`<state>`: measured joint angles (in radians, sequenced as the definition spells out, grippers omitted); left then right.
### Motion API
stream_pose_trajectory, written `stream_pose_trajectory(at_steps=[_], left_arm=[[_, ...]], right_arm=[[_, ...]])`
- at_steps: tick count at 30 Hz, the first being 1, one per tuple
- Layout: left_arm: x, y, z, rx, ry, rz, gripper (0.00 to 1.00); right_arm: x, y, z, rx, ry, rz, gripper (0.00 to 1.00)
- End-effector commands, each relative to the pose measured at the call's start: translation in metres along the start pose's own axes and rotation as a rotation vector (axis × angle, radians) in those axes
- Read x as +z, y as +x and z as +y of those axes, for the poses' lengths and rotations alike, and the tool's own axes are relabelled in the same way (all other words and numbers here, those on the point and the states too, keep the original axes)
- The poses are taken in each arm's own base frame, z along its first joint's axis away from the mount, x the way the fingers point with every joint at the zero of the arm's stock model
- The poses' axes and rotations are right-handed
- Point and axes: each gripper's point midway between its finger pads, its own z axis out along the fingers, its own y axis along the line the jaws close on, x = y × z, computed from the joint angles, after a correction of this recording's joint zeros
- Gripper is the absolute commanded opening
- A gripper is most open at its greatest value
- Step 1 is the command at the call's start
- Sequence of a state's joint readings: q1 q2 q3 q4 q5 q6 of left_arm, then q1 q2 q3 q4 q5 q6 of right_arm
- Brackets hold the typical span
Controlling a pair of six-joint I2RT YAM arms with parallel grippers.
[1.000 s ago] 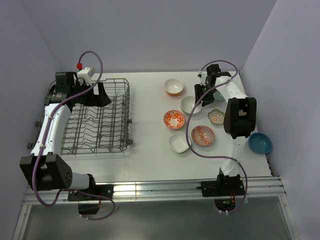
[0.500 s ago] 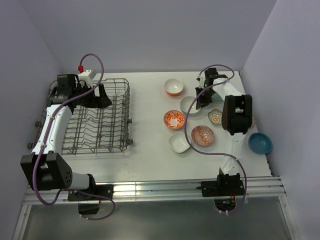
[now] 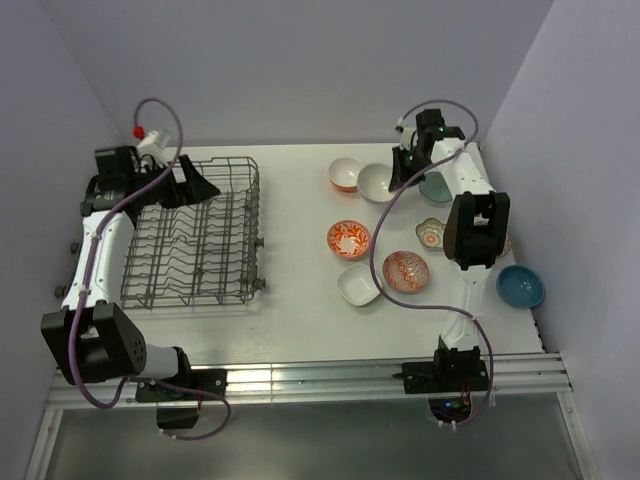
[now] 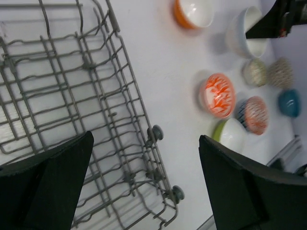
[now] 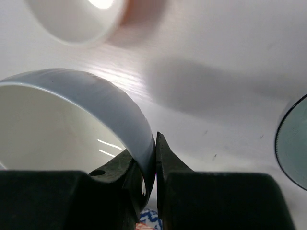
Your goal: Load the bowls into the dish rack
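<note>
The white bowl (image 3: pixel 375 184) is in my right gripper, far from the dish rack. My left gripper should therefore take the bowl next to the rack's edge (image 3: pixel 266 188) first and then load it.
My right gripper (image 3: pixel 404 172) is shut on the rim of a plain white round bowl (image 3: pixel 377 183), one finger inside and one outside (image 5: pixel 156 143). The white bowl (image 5: pixel 62 120) hangs beside the orange bowl with a white inside (image 3: pixel 346 173). The grey wire dish rack (image 3: pixel 250 230) stands on the left with no bowl in it. My left gripper (image 3: pixel 195 185) is open over the rack's far end, nothing between its fingers (image 4: pixel 146 139). In the left wrist view the rack (image 4: pixel 72 96) fills the left half.
On the table's right half lie a red-orange patterned bowl (image 3: pixel 348 239), a second patterned bowl (image 3: pixel 405 271), a square white bowl (image 3: pixel 358 284), a scalloped bowl (image 3: pixel 432 233), a blue bowl (image 3: pixel 520 286) and a pale green bowl (image 3: pixel 437 188). Walls close in on both sides.
My right gripper closed on the white bowl's rim and carried it toward the far side, next to the orange bowl. My left arm drew back to the left.
</note>
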<state>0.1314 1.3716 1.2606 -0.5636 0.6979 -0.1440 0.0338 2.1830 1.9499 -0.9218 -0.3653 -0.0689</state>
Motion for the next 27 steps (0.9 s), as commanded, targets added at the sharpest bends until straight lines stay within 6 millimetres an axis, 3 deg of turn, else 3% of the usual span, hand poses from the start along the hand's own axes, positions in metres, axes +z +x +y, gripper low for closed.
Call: stream_pose_trajectory(at_steps=[1,3,7,8,9,10,12,14,15,16,19,24,25,27], left_arm=[[-0.034,-0.064,-0.027,-0.068,0.204,-0.234,1.00],[-0.045,-0.079,-0.025,-0.084,0.224,-0.311,0.99],[-0.060,-0.101,-0.044,-0.087,0.287,-0.414,0.99],[-0.064,-0.109,-0.049,-0.064,0.310,-0.445,0.99],[-0.065,-0.111,-0.053,-0.072,0.331,-0.449,0.99],[-0.065,-0.110,-0.057,-0.124,0.368,-0.438,0.99],[-0.067,-0.113,-0.068,-0.116,0.424,-0.458,1.00],[-0.063,-0.106,-0.080,-0.152,0.461,-0.442,0.99],[-0.060,-0.103,-0.084,-0.155,0.465,-0.435,1.00],[-0.058,-0.099,-0.088,-0.141,0.460,-0.439,0.99],[-0.046,-0.077,-0.110,-0.147,0.494,-0.394,0.99],[-0.028,-0.047,-0.136,-0.232,0.558,-0.321,0.99],[-0.026,-0.043,-0.134,-0.249,0.552,-0.317,0.99],[-0.024,-0.035,-0.148,-0.253,0.570,-0.312,0.99]], right_arm=[[-0.092,-0.073,0.051,-0.066,-0.138,-0.271,0.00],[-0.119,-0.092,0.076,-0.096,-0.232,-0.348,0.00],[-0.164,-0.107,0.125,-0.114,-0.417,-0.450,0.00],[-0.165,-0.099,0.142,-0.122,-0.509,-0.430,0.00],[-0.173,-0.109,0.152,-0.155,-0.558,-0.491,0.00],[-0.174,-0.102,0.160,-0.086,-0.614,-0.470,0.00],[-0.184,-0.106,0.185,-0.123,-0.729,-0.497,0.00],[-0.180,-0.104,0.204,-0.115,-0.790,-0.454,0.00],[-0.178,-0.096,0.227,-0.136,-0.846,-0.417,0.00],[-0.170,-0.090,0.236,-0.135,-0.874,-0.385,0.00],[-0.162,-0.079,0.272,-0.145,-0.957,-0.346,0.00],[-0.141,-0.066,0.307,-0.119,-1.018,-0.295,0.00],[-0.129,-0.055,0.318,-0.108,-1.022,-0.258,0.00],[-0.120,-0.044,0.330,-0.111,-1.036,-0.231,0.00]])
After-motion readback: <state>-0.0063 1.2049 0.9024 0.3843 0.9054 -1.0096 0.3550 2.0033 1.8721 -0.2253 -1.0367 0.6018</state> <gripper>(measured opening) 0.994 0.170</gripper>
